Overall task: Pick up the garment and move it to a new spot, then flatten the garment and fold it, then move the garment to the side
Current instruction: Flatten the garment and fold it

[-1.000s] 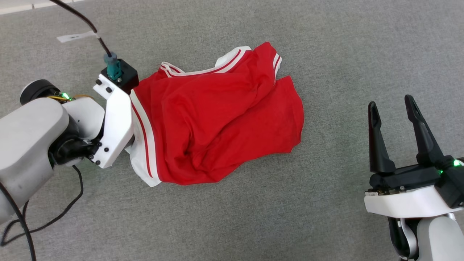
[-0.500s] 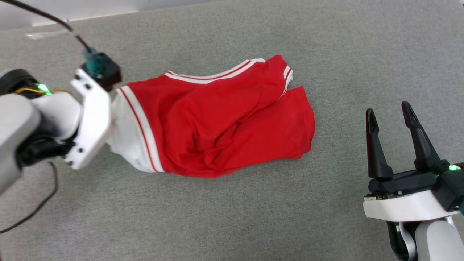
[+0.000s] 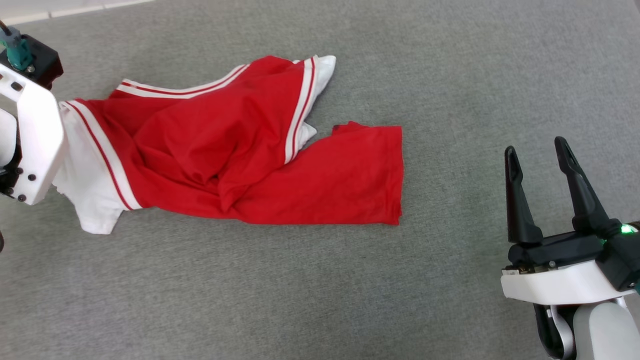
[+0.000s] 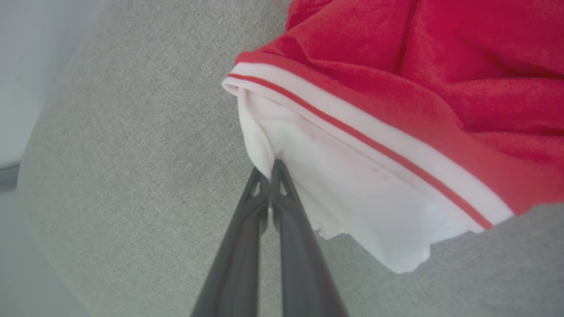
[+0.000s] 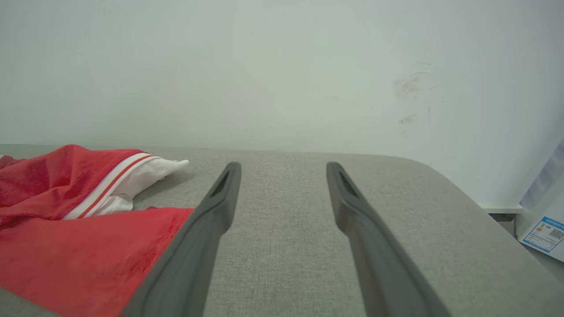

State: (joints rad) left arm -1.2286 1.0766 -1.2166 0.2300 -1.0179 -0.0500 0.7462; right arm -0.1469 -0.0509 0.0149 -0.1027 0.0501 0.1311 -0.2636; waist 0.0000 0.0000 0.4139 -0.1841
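Note:
My gripper will draw the garment's red body [image 3: 315, 189] out into a long narrow strip when it pulls the body's bunched corner, because slack folds [image 3: 219, 171] crowd the body.
The garment [image 3: 250, 165], a red T-shirt with white sleeves and striped trim, lies stretched and rumpled across the grey surface. In the left wrist view my left gripper [image 4: 269, 169] is shut, its tips pinching the white sleeve [image 4: 352, 185] of the garment [image 4: 440, 66]. In the head view the left wrist housing [image 3: 30, 135] stands at the far left edge over that sleeve, hiding the fingers. My right gripper [image 3: 535, 150] stands open at the lower right, well clear of the garment's hem. Between its fingers in the right wrist view [image 5: 284, 169] is bare surface, with the garment [image 5: 66, 220] to the left.
The grey fabric-covered surface [image 3: 450, 75] extends all around the garment. A pale wall [image 5: 282, 66] rises behind its far edge. The surface's rounded corner [image 5: 462, 185] drops off at the right, with a labelled object [image 5: 546, 233] beyond it.
My left gripper has shut on the white sleeve and pulled it leftward. The garment has stretched out and its far sleeve has unrolled. The right gripper has stayed where it was.

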